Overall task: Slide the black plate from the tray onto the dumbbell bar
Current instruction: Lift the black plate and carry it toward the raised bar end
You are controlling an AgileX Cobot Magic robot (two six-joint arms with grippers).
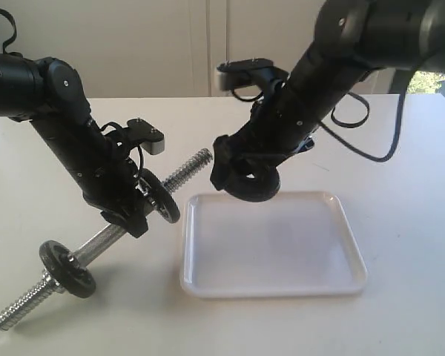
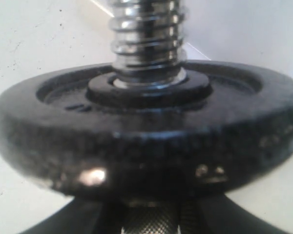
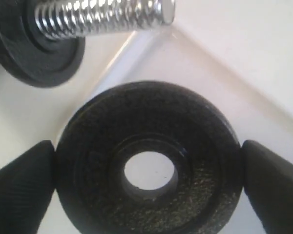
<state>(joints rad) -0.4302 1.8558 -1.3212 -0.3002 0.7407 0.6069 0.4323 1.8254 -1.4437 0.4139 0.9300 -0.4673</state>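
Note:
My right gripper has the black plate's hole (image 3: 150, 170) facing the tray, so it should move back and turn the plate until its hole faces the bar's threaded end (image 1: 202, 156).
My right gripper (image 1: 246, 178) is shut on the black plate (image 1: 258, 190) and holds it roughly flat in the air over the far left corner of the white tray (image 1: 311, 282). In the right wrist view both fingers (image 3: 19, 183) press the black plate's (image 3: 205, 190) rim, and its centre hole is open. The dumbbell bar (image 1: 107, 236) slants upward, its threaded free end (image 1: 196, 165) a short way left of the plate. My left gripper (image 1: 136, 213) is shut on the bar's cross-hatched middle (image 2: 151, 223). The threaded end (image 3: 102, 17) lies apart from the plate.
Two black discs sit on the bar: one (image 1: 162, 196) just above my left gripper, filling the left wrist view (image 2: 146, 141), and another (image 1: 67, 268) near the lower threaded end (image 1: 11, 315). The white table (image 1: 400, 185) lies around the tray.

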